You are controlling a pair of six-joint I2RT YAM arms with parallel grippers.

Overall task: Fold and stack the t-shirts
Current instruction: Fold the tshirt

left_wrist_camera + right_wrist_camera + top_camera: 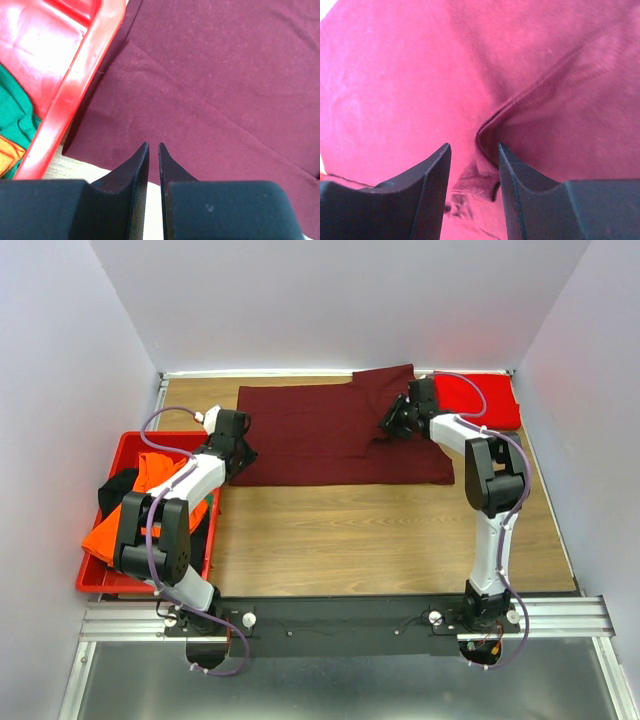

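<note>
My left gripper and my right gripper should pull the t-shirt's near corners (446,479) toward me before folding, because the maroon t-shirt's far sleeve (386,378) lies against the back wall.
A dark maroon t-shirt (320,435) lies spread flat at the back of the table, with its right part folded over. My left gripper (243,452) hovers at its near-left corner (210,75). Its jaws (152,146) are closed to a thin slit with nothing between them. My right gripper (392,423) is low over the shirt's right side. Its jaws (474,147) are open, and a raised fold of maroon cloth (490,125) sits between the fingertips. A bright red t-shirt (480,398) lies folded at the back right corner. Orange (110,535) and black (118,487) t-shirts lie crumpled in the tray.
A rigid red plastic tray (125,445) stands at the left table edge, its rim (85,70) right beside the maroon shirt's left edge. Green cloth (15,110) shows inside it. Walls close in the table at the back and on both sides.
</note>
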